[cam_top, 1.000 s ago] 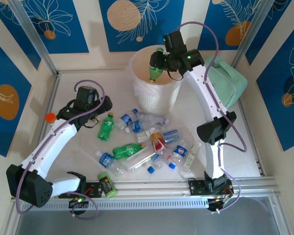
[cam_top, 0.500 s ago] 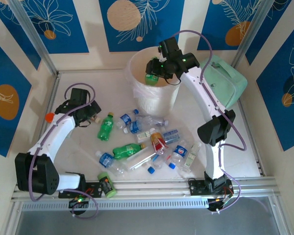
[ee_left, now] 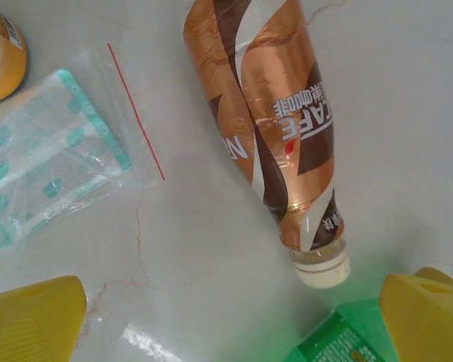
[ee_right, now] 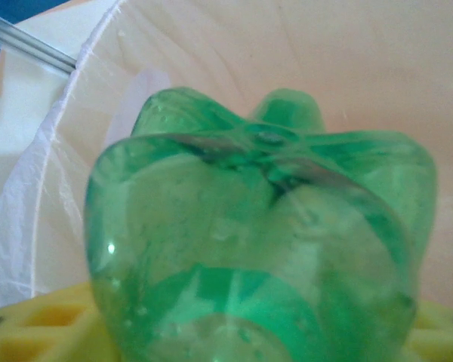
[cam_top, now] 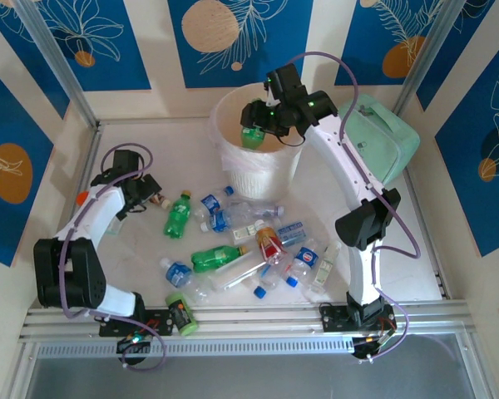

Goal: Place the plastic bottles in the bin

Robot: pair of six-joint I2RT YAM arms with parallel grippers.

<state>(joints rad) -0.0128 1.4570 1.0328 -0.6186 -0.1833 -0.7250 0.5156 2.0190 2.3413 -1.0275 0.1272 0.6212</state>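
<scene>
The robot's left gripper should pick up the brown coffee bottle [ee_left: 278, 128] and pass it to the right gripper by the bin [cam_top: 231, 125], because it lies far from the right gripper.
My right gripper [cam_top: 258, 125] hangs over the mouth of the bin [cam_top: 233, 170], a round cream basket lined with a white bag. A green bottle [cam_top: 250, 137] sits between its fingers [ee_right: 30, 328]. In the right wrist view this green bottle [ee_right: 257, 226] hides the pads, so I cannot tell whether they still press it. Several plastic bottles [cam_top: 258, 245] lie scattered on the table. My left gripper [cam_top: 143, 199] is open, low over the table at the left. A brown coffee bottle [ee_left: 279, 128] lies just ahead of its fingertips [ee_left: 426, 313].
A zip bag [ee_left: 53, 151] and an orange-capped jar [cam_top: 83, 198] lie by the left gripper. A green bottle [cam_top: 178, 214] lies to its right. A mint-green case [cam_top: 391, 137] sits right of the bin, and a green can [cam_top: 180, 314] lies on its side at the front rail.
The right gripper carried the green bottle left and lower over the bin. The left arm swung back to the left, its gripper now over the brown bottle's end.
</scene>
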